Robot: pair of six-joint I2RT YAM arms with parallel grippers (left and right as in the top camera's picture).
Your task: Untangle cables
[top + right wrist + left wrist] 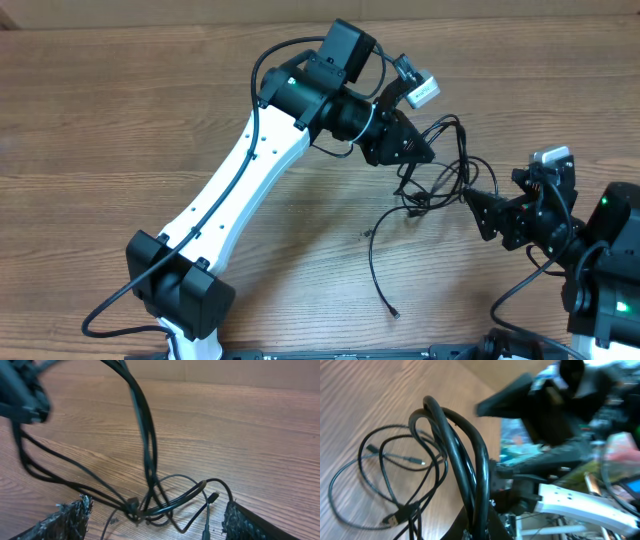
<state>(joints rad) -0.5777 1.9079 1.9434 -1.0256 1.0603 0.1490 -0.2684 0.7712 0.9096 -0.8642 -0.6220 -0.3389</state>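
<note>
The knot hangs loose under the bundle in my left gripper, so my right gripper should next stay open and hook a loop on one finger while my left gripper pulls the bundle away.
The cables are thin black cords bunched in a tangle right of centre, held up above the wooden table. My left gripper is shut on a raised bundle of cables, which loops up out of its jaws. More loops and a USB plug hang in the air below. My right gripper is open, high over the table, with the knot of cables between its fingers. One cord trails toward the front and ends in a small plug.
The white left arm crosses the table diagonally from the front left. The right arm's black body fills the front right corner. A cardboard wall runs along the far edge.
</note>
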